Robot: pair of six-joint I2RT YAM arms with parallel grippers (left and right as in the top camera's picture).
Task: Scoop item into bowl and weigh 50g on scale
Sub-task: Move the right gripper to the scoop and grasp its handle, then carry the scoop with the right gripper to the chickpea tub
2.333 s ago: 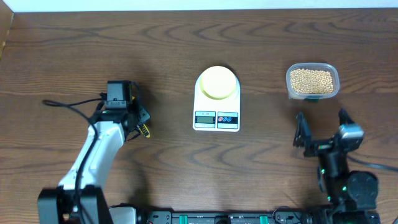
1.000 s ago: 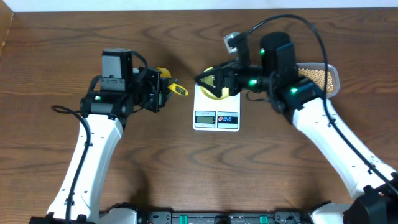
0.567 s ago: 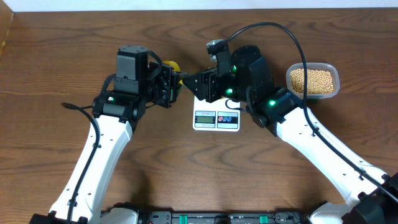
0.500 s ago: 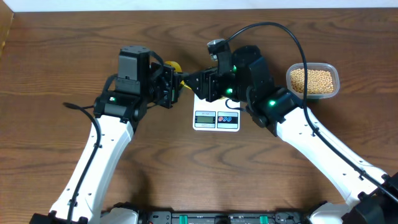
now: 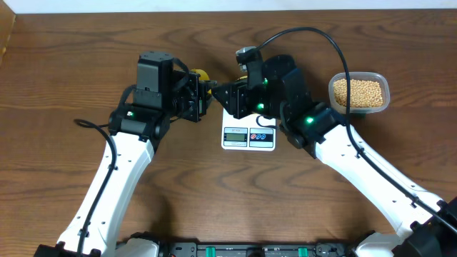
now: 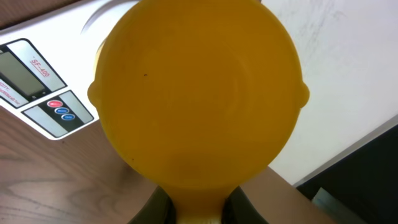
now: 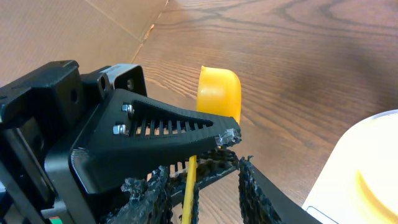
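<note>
The robot's left gripper is holding the scoop far from the clear container (image 5: 359,93), so next the right gripper closes on the scoop's thin handle (image 7: 189,190) before the left gripper opens.
My left gripper (image 5: 191,98) (image 6: 198,208) is shut on the neck of a bright yellow scoop (image 5: 199,74) (image 6: 198,93), whose empty round cup fills the left wrist view. My right gripper (image 5: 220,93) (image 7: 200,185) faces it from the right. Its fingers stand on either side of the scoop's thin handle (image 7: 189,186), with a gap still showing on the right side. The white scale (image 5: 248,137) (image 6: 37,81) lies just beneath. The right arm hides the pale-yellow bowl from overhead; the right wrist view shows its edge (image 7: 377,182). The tan beans (image 5: 358,90) fill a clear container.
The clear container (image 5: 386,100) stands at the back right of the wooden table (image 5: 57,143). The left gripper's black body (image 7: 106,149) fills the space right in front of my right fingers. Both arms meet above the scale's back-left corner.
Over the last second both arms came together above the scale's left side. My right gripper's jaws have narrowed around the scoop's handle. The left gripper keeps its hold.
</note>
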